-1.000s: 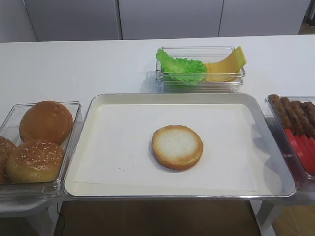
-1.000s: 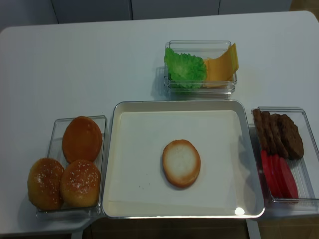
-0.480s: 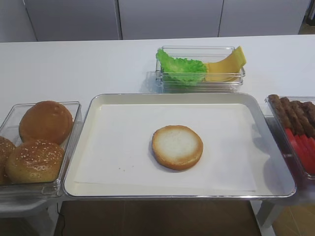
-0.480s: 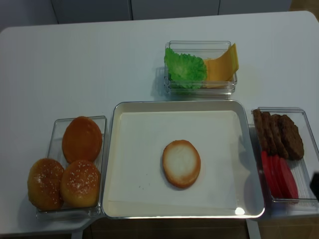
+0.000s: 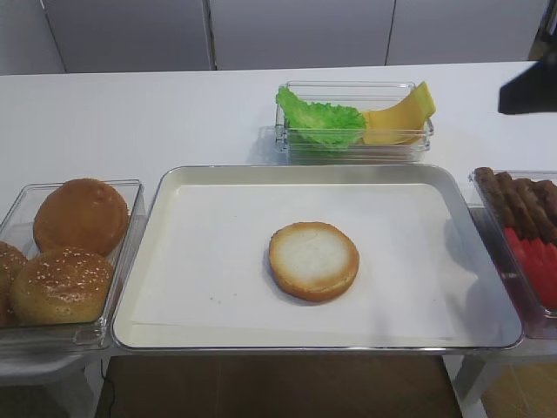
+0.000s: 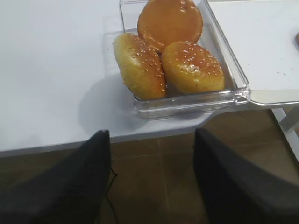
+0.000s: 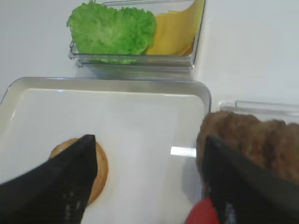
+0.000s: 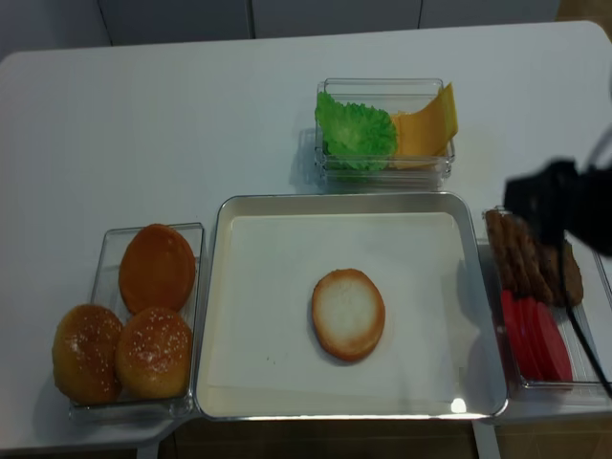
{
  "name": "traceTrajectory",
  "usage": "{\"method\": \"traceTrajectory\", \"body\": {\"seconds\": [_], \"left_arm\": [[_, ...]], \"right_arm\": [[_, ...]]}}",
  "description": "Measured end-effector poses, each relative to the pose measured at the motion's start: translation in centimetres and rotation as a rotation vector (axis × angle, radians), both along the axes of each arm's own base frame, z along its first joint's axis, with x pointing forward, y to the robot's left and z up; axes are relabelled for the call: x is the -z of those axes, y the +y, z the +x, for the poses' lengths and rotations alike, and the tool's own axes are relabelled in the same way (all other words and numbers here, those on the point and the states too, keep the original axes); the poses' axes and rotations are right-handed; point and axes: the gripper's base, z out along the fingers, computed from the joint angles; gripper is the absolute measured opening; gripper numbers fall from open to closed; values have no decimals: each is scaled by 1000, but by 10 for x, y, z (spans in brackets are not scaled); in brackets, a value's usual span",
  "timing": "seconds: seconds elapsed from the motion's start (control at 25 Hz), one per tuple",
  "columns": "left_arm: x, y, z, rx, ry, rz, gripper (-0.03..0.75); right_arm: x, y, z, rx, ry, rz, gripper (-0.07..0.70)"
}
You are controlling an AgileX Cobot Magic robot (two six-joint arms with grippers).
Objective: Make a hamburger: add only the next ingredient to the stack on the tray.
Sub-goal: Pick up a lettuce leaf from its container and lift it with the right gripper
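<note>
The clear tub shows green low (image 8: 358,164) through its front side, so I should expect another leaf to be hidden under the ruffled lettuce leaf (image 8: 355,128) when I lift it.
The bright green ruffled lettuce leaf (image 5: 320,117) (image 7: 112,30) (image 8: 356,132) lies in a clear tub behind the tray, beside the cheese. A flat bun bottom (image 5: 313,259) (image 8: 348,314) rests pale face up in the middle of the silver tray (image 5: 209,261) (image 8: 268,306). My right gripper (image 7: 148,140) hangs open and empty above the tray's right side, by the patty tub; its left finger covers part of the bun (image 7: 102,168). The right arm (image 8: 564,206) shows as a dark blur. My left gripper (image 6: 151,135) is open over the floor, just off the table's front edge.
A clear tub with three brown buns (image 5: 70,252) (image 6: 173,51) stands left of the tray. Yellow cheese (image 5: 400,117) (image 7: 175,30) shares the lettuce tub. Right of the tray, a tub holds brown patties (image 8: 531,253) (image 7: 247,140) and red tomato slices (image 8: 534,335).
The right arm has come into both exterior views from the right edge and now hangs over the patty tub. The food and the tray have not moved.
</note>
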Motion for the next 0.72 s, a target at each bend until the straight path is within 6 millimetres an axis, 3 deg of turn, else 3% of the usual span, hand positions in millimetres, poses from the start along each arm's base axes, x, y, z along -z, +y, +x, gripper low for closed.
{"method": "traceTrajectory", "body": {"seconds": [0.24,0.36,0.56,0.72], "left_arm": [[0,0,0,0,0,0,422],[0,0,0,0,0,0,422],[0,0,0,0,0,0,422],[0,0,0,0,0,0,422]], "right_arm": [[-2,15,92,-119,70,52,531],[8,26,134,-192,141,83,531],[24,56,186,-283,174,91,531],[37,81,210,-332,179,94,531]]}}
